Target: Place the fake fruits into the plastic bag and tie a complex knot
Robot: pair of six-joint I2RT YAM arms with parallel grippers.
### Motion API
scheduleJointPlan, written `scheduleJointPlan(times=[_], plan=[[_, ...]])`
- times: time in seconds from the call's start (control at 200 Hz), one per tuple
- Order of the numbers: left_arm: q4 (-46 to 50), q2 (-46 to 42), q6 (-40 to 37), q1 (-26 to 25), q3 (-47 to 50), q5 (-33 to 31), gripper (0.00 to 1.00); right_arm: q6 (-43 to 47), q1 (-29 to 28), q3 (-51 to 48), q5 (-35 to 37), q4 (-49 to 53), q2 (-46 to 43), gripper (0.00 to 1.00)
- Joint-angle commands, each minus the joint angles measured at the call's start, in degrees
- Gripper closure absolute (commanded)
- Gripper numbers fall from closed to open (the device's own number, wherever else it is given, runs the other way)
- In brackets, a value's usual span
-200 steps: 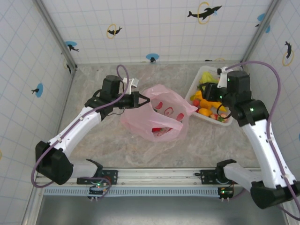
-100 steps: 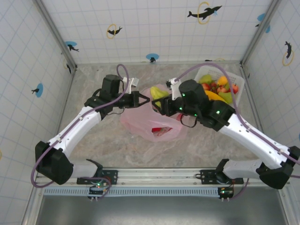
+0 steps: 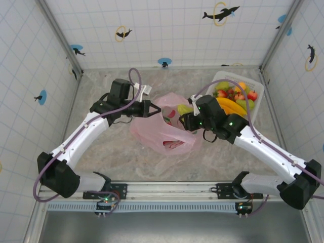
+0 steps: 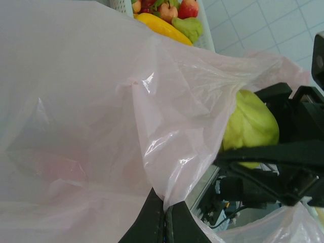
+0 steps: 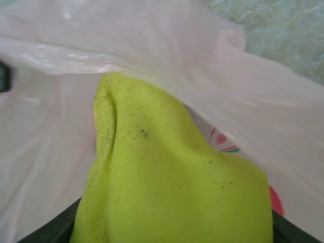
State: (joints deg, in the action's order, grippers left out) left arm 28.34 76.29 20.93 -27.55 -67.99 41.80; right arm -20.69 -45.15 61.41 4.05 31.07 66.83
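Note:
The pear's narrow end (image 5: 121, 87) points under the raised edge of the bag, so the robot's right gripper keeps moving the pear into the bag's opening (image 3: 171, 118) until the pear is inside.
The pink plastic bag (image 3: 157, 132) lies mid-table with its mouth raised. My left gripper (image 3: 151, 109) is shut on the bag's left rim and holds it up; in the left wrist view the thin film (image 4: 81, 106) rises straight out of the closed fingertips (image 4: 168, 215). My right gripper (image 3: 184, 120) is shut on a yellow-green pear (image 3: 184, 109) at the right side of the bag's mouth. That pear (image 5: 172, 177) sits just under the bag's edge (image 5: 152, 45) in the right wrist view, and the fingers show on both sides of it. Something red (image 3: 174, 145) shows through the bag.
A white slatted basket (image 3: 256, 108) at the back right holds several fake fruits (image 3: 234, 95), among them a banana (image 4: 161, 28) and round red ones. Tiled walls close in the table on three sides. Bare marble lies in front of the bag.
My right arm left the basket carrying the pear and swung left to the bag's mouth. My left gripper kept its hold on the bag's rim and barely moved.

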Motion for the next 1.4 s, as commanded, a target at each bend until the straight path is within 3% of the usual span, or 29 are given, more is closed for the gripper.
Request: scheduleJointPlan(times=[0.0, 0.28, 0.671, 0.831, 1.161, 1.391], plan=[[2.37, 0.82, -3.23, 2.21, -1.6, 1.54, 1.0, 3.96, -0.46, -2.87, 0.67, -2.14, -0.87, 0.45], [-0.3, 1.68, 0.07, 2.23, -1.62, 2.98, 1.0, 6.46, -3.8, -13.49, 4.38, -19.9, 2.47, 0.44], [0.17, 1.67, 1.01, 2.24, -0.98, 0.23, 1.0, 2.14, -5.49, -5.42, 5.59, -28.58, 21.24, 0.42], [-0.35, 1.49, 1.38, 2.57, -0.66, -0.45, 1.0, 0.25, -5.99, -3.19, 3.7, -29.78, 25.47, 0.33], [-1.37, 0.46, 2.64, 4.37, 0.11, -0.7, 1.0, 0.25, -5.92, -3.4, 4.4, -26.94, 22.94, 0.11], [-2.25, -0.61, 3.58, 6.27, 1.17, 0.16, 1.0, -0.03, -5.92, -3.56, 5.29, -24.1, 18.66, 0.1]])
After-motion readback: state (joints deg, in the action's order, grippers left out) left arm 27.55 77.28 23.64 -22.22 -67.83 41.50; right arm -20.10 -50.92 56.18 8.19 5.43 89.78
